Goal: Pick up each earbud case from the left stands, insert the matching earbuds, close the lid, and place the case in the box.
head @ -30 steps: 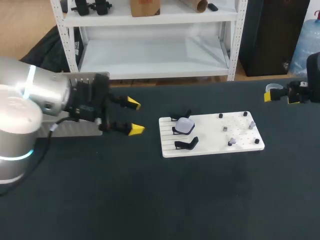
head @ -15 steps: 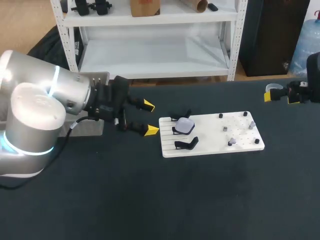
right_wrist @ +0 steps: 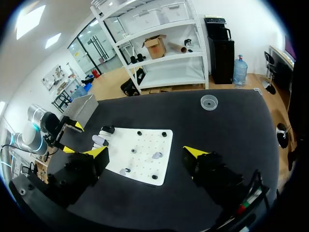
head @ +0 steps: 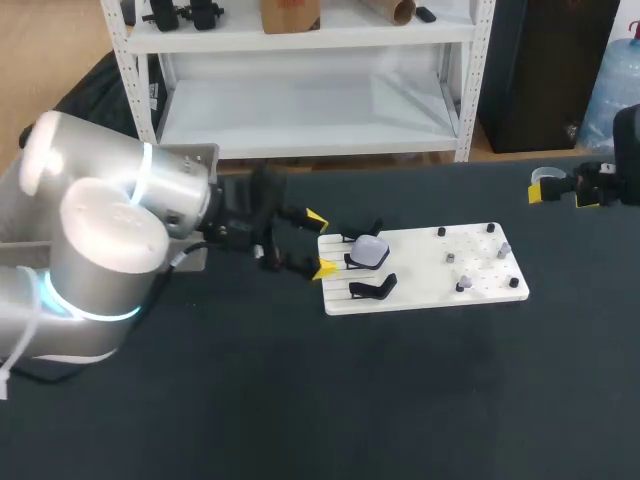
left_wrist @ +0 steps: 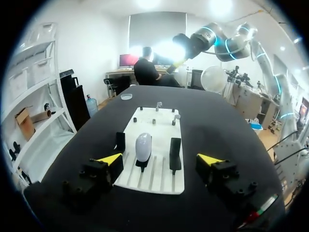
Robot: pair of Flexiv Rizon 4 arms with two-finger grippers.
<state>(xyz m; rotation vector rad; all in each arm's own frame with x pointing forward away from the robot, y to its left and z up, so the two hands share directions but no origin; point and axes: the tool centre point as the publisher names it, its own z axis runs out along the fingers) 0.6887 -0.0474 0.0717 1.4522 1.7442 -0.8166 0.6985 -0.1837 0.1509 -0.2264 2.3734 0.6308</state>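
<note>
I expect empty sockets under the pale lavender earbud case's lid (head: 369, 250) when I open it, because the small earbuds (head: 504, 250) are among the pegs.
A pale lavender earbud case (head: 370, 250) rests on the middle of three black stands on the left end of a white board (head: 430, 285). The outer stands (head: 372, 288) hold nothing. My left gripper (head: 320, 243) is open at the board's left edge. In the left wrist view the case (left_wrist: 143, 146) stands just ahead of the open left gripper (left_wrist: 159, 159), not touched by its fingers. Small earbuds (head: 462, 285) sit among pegs on the board's right half. My right gripper (head: 562, 193) hangs open at the far right, well away from the board (right_wrist: 145, 159).
A grey plastic basket (head: 190, 157) stands at the back left, partly hidden behind my left arm. A small clear round dish (right_wrist: 209, 102) lies on the black table beyond the board, near the right gripper.
My left arm has swung to the right, bringing its open gripper from mid-table up to the board's left edge. The right arm has not moved.
</note>
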